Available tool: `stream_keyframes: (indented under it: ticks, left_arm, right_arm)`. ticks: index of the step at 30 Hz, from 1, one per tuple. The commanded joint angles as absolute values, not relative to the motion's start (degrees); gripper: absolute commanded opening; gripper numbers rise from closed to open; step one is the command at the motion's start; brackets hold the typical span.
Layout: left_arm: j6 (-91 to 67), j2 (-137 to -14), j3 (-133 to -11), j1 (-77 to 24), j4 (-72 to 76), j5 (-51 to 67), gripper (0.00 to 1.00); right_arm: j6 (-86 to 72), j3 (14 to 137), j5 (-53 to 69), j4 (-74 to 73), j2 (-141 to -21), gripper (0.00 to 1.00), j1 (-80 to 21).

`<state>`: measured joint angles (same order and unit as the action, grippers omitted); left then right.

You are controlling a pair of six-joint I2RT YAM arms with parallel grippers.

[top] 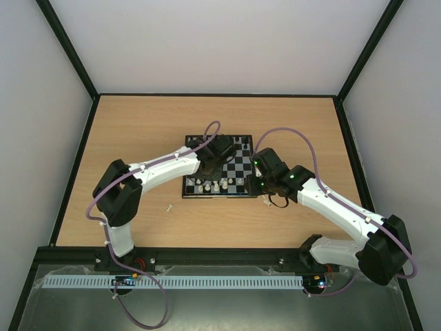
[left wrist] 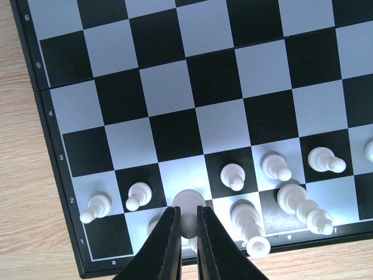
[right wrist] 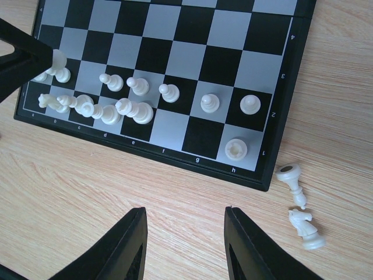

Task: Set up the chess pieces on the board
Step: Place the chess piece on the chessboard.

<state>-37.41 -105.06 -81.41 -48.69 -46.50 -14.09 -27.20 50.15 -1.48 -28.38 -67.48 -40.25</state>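
I should keep lowering my left gripper until the cream-white pawn [left wrist: 188, 199], which hangs base down above the free light square [left wrist: 182, 177] in the pawn row, stands on that square.
The board [top: 242, 165] lies mid-table, and the left wrist view shows its near left corner [left wrist: 175, 87]. My left gripper [left wrist: 187, 224] is shut on a cream-white pawn [left wrist: 189, 204], held just above the squares by the b and c files. The same gripper [top: 207, 172] hangs over the board's front left. White chess pieces [right wrist: 134, 87] stand along the two near rows, with a rook [right wrist: 236, 149] on h1. My right gripper [right wrist: 185, 219] is open with nothing between its fingers, above bare wood in front of the board [right wrist: 192, 58].
Beside the board's right front corner, a white piece [right wrist: 293, 181] and a white knight [right wrist: 304, 227] lie on their sides on the table. Another small white piece [top: 168, 207] lies on the wood left of the board. Dark frame walls enclose the table.
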Motion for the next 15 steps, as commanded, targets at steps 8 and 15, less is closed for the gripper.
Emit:
stream_keyframes:
  ticks: [8, 15]
  left_arm:
    - [-35.1, -108.4, -80.7, -47.1, -44.3, -11.5, 0.03]
    - [-35.1, -109.6, -78.8, -46.6, -42.8, -11.2, 0.04]
  right_arm:
    - [-26.7, 49.4, -1.5, -29.5, -66.4, 0.37, -40.6]
    - [-26.8, 49.5, -1.4, -29.5, -66.5, 0.37, -40.6]
